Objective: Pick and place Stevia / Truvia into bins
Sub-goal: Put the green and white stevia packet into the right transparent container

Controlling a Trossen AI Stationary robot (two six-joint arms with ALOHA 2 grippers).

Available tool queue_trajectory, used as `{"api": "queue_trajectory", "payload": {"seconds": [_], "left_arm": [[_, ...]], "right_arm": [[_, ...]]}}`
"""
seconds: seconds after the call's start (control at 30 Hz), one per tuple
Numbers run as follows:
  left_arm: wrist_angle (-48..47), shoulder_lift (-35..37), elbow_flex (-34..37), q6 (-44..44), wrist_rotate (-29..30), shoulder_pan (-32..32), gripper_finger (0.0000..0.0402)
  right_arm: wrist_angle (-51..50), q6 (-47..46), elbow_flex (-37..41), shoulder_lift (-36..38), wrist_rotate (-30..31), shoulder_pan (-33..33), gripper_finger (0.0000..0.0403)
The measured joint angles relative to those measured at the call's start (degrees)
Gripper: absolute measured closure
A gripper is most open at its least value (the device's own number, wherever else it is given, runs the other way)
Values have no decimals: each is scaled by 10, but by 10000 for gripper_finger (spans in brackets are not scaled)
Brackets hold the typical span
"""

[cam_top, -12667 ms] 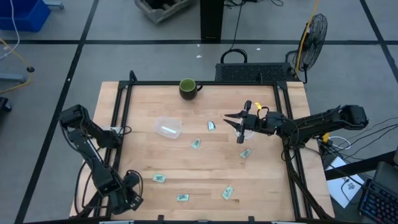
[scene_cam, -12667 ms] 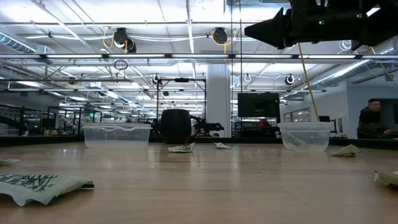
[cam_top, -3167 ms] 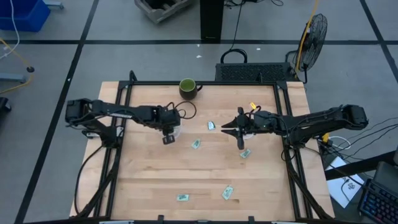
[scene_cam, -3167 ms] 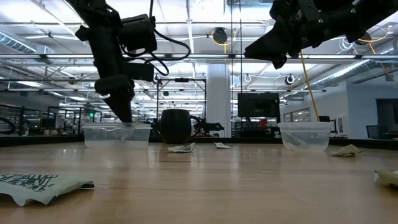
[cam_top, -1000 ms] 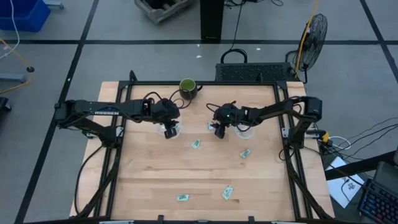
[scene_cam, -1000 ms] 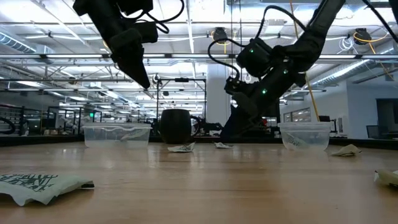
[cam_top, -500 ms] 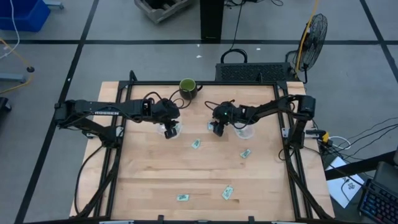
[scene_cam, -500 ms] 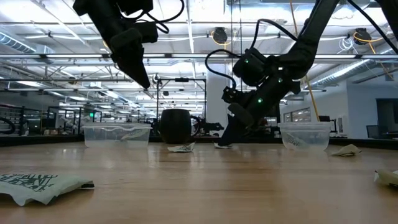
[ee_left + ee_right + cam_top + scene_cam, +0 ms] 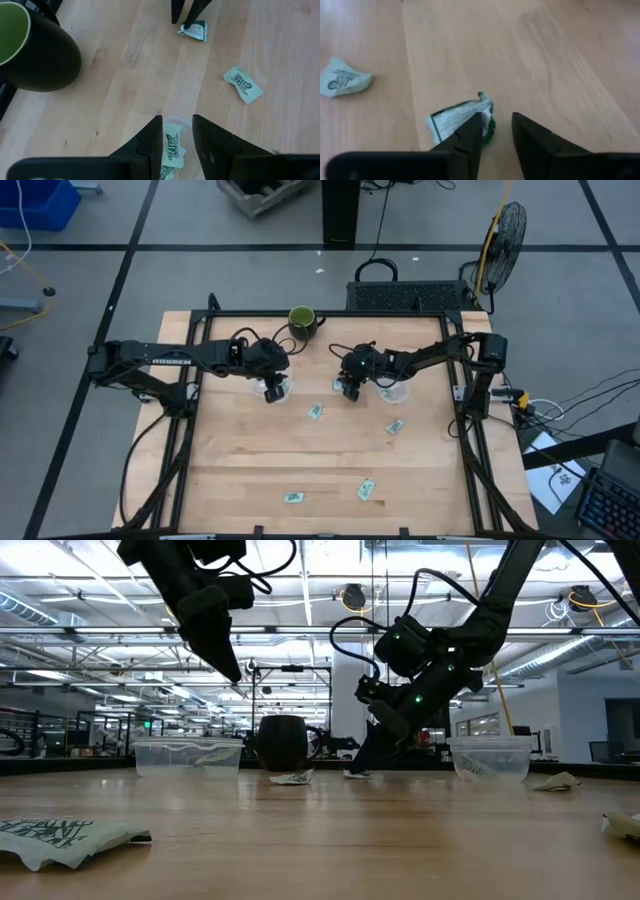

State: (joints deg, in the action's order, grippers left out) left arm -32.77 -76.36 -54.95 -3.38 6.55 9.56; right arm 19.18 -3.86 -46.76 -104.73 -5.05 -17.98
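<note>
The sachet's crumpled end (image 9: pixel 487 111) rests against one finger of my right gripper. Next, I open wider and get my fingers on both sides of the sachet before I close and lift.
My right gripper (image 9: pixel 497 120) is open and down at the table, astride the crumpled end of a pale green and white sachet (image 9: pixel 460 120), also seen in the high view (image 9: pixel 340 383). My left gripper (image 9: pixel 177 122) is open and hovers above the clear rounded-square tub (image 9: pixel 275 386), which has a sachet (image 9: pixel 171 150) lying in it. The round clear cup (image 9: pixel 393 390) stands just right of the right gripper. Loose sachets lie flat on the wood (image 9: pixel 316 411) (image 9: pixel 394 426) (image 9: pixel 366 489) (image 9: pixel 293 498). My right gripper comes at the sachet slanting down from above and from the table's right. One fingertip (image 9: pixel 475 127) meets the sachet's crumpled end (image 9: pixel 487 112), while the other finger stands on bare wood beside it. The sachet lies flat on the table.
A dark green mug (image 9: pixel 302 321) stands near the far edge, behind the tub. A black frame (image 9: pixel 190 370) runs along the table's left and right sides. The near half of the table holds only scattered sachets, one close to the low camera (image 9: pixel 65 838).
My right gripper has come down and slightly toward the table's left until its fingertips reach the sachet by the cup. The sachet has stayed where it was.
</note>
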Motion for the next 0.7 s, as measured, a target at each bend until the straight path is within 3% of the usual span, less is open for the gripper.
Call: {"api": "queue_trajectory", "payload": {"seconds": [0.2,0.43,0.53,0.7], "left_arm": [[0,0,0,-1,0,0,289],[0,0,0,-17,0,0,289],[0,0,0,-17,0,0,289],[0,0,0,-28,0,0,289]], "right_arm": [[33,5,0,6,4,-1,364],[-19,17,0,61,5,1,401],[-27,23,0,65,5,8,391],[-31,51,0,46,5,24,332]]}}
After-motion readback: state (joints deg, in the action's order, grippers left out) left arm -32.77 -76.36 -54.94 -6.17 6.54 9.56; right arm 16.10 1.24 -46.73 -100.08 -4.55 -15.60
